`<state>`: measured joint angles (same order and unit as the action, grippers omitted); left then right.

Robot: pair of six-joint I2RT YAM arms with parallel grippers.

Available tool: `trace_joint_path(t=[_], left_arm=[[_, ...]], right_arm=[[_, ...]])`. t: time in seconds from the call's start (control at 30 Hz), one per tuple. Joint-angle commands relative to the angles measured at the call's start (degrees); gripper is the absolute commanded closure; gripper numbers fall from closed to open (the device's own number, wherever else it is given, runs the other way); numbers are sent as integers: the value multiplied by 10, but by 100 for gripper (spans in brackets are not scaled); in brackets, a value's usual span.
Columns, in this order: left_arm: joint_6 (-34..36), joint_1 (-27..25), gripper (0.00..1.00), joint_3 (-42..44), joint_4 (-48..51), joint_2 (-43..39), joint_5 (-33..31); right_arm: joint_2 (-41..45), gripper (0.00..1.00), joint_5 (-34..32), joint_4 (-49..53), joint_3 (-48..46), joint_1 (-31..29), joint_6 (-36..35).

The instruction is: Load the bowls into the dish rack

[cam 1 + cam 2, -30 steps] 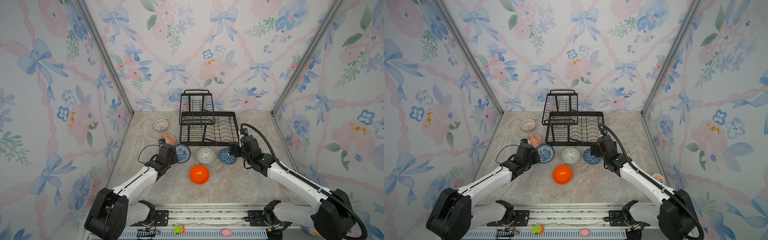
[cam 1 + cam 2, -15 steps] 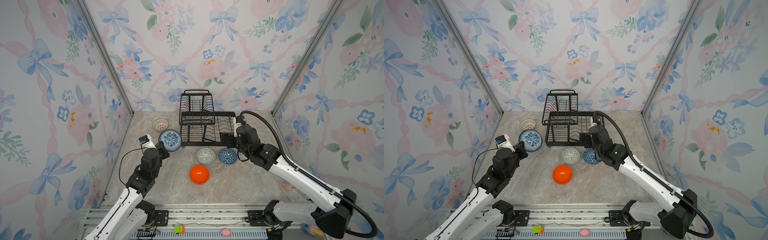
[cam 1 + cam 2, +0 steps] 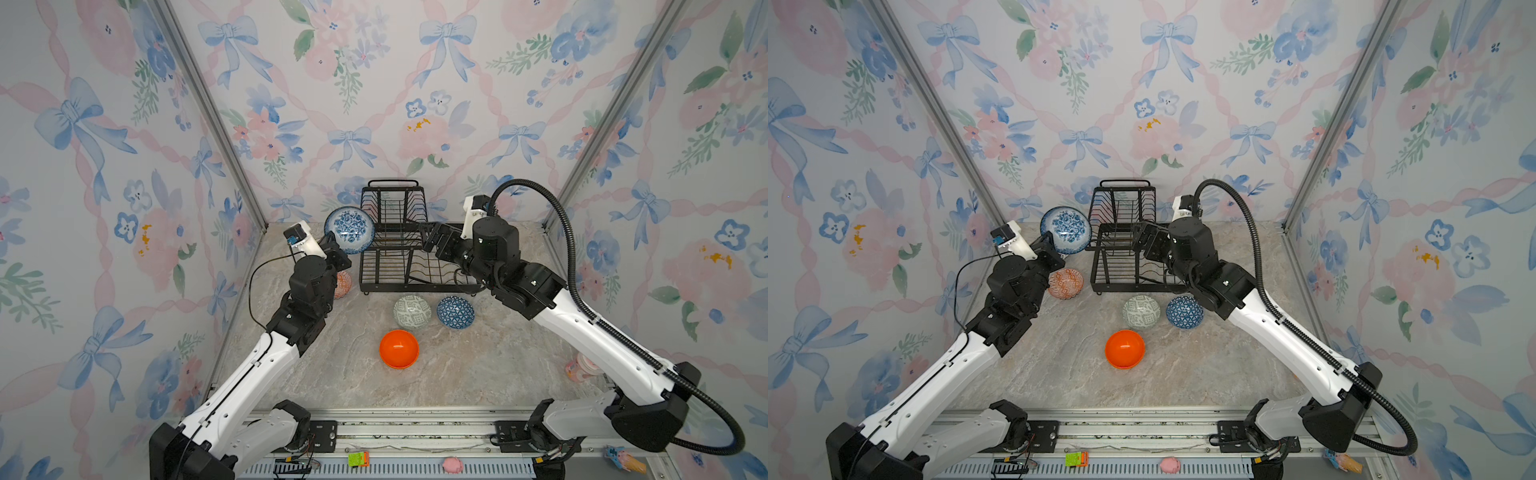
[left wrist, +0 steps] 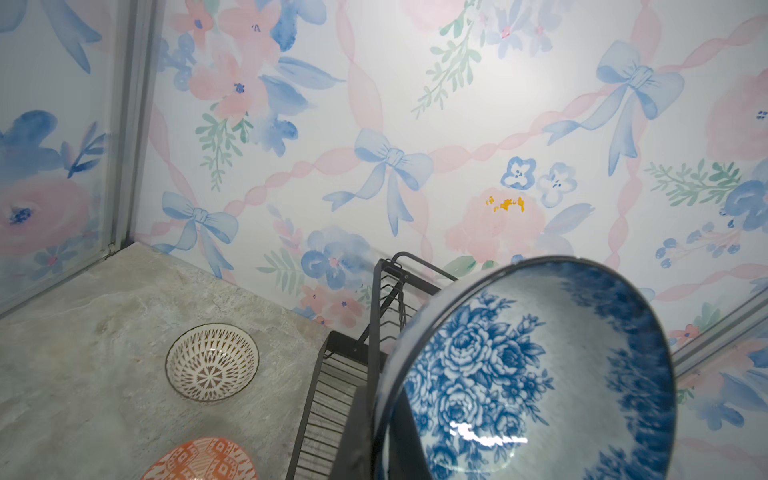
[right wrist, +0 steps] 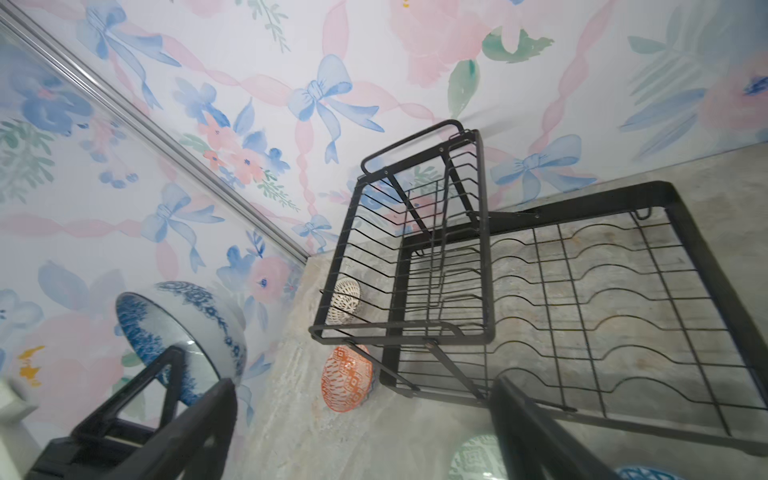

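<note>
The blue-and-white bowl's free rim (image 3: 371, 223) is facing my open right gripper. I should keep bringing the two together until my right gripper closes on that rim (image 3: 1088, 222).
My left gripper (image 3: 333, 246) (image 4: 384, 440) is shut on the rim of the blue-and-white bowl (image 3: 349, 230) (image 3: 1065, 230) (image 4: 532, 374). It holds the bowl tilted in the air at the left side of the black dish rack (image 3: 399, 249) (image 3: 1121, 253) (image 5: 457, 270). My right gripper (image 3: 430, 239) (image 5: 363, 388) hangs open and empty over the rack's lower tray. On the table lie the red-orange bowl (image 3: 343, 284) (image 5: 347, 384), the white lattice bowl (image 4: 212, 361), the grey-green bowl (image 3: 412, 311), the dark blue bowl (image 3: 455, 312) and the orange bowl (image 3: 399, 349).
Flowered walls close in the table on three sides, with the rack near the back wall. A pink toy (image 3: 579, 370) lies by the right wall. Small toys (image 3: 358, 459) sit on the front rail.
My left arm has lifted the blue-and-white bowl off the table, up and back beside the rack. My right gripper has risen from beside the dark blue bowl to above the rack, still open.
</note>
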<state>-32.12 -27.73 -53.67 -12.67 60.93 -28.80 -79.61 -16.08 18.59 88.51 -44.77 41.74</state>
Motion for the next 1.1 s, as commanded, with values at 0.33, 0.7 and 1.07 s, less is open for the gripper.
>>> trace_joint_path(t=[0.33,0.7,1.07], left_arm=[[118,-65,100,-144,-190,177,-93],[190,-114,100,-155,-268,233,-131],[226,-142,100,-117,-331,231,-144]], right_arm=[[-75,3,74,-110,124,-8,198],[-125,10,110,-185,139,-2,328],[-144,22,103,-204,130,50,386]])
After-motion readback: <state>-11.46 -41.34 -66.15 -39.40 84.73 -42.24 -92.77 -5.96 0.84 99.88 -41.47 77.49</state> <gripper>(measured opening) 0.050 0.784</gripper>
